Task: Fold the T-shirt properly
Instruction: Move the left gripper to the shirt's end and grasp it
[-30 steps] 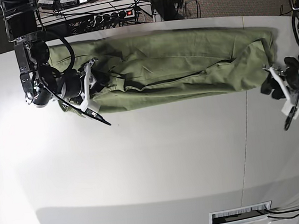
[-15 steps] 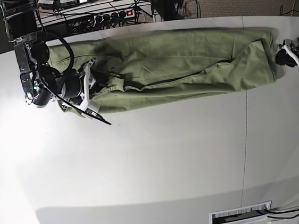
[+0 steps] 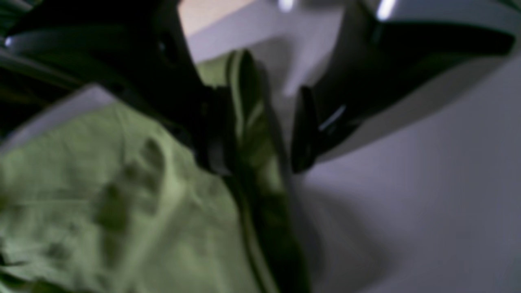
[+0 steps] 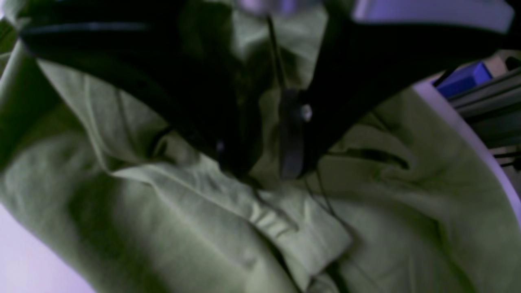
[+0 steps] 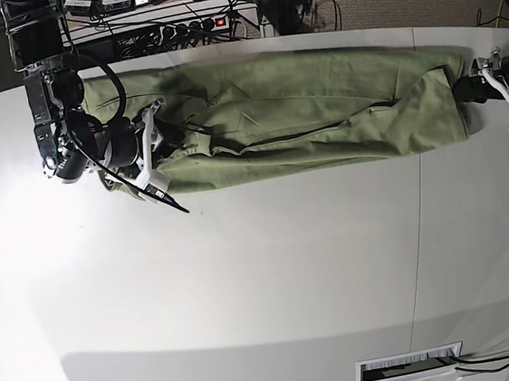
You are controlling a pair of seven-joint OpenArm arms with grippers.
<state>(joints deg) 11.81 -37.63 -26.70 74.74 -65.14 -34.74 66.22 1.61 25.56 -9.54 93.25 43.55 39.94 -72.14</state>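
Note:
My left gripper has the T-shirt's hemmed edge (image 3: 256,151) shallow between its fingers, so I should open wider and go further onto the T-shirt's end (image 5: 445,93) before folding it over.
The sage-green T-shirt (image 5: 301,117) lies folded lengthwise in a long band across the far side of the table (image 5: 246,282). My right gripper (image 5: 161,150) rests on its bunched left end. In the right wrist view this gripper (image 4: 264,154) presses down on the T-shirt (image 4: 203,215), its jaws open with folds of cloth between the fingertips. My left gripper (image 5: 464,91) is at the band's right end. In the left wrist view it (image 3: 260,134) stands open, with the hemmed edge of the T-shirt (image 3: 252,118) standing between its fingers, against the left one.
A power strip (image 5: 187,25) and cables sit beyond the table's far edge. A seam (image 5: 416,228) runs across the tabletop on the right. A white slotted plate (image 5: 409,365) lies at the near edge.
My left gripper has moved from the near right side up to the T-shirt's right end, and now straddles the hem. The right arm and the shirt have stayed still.

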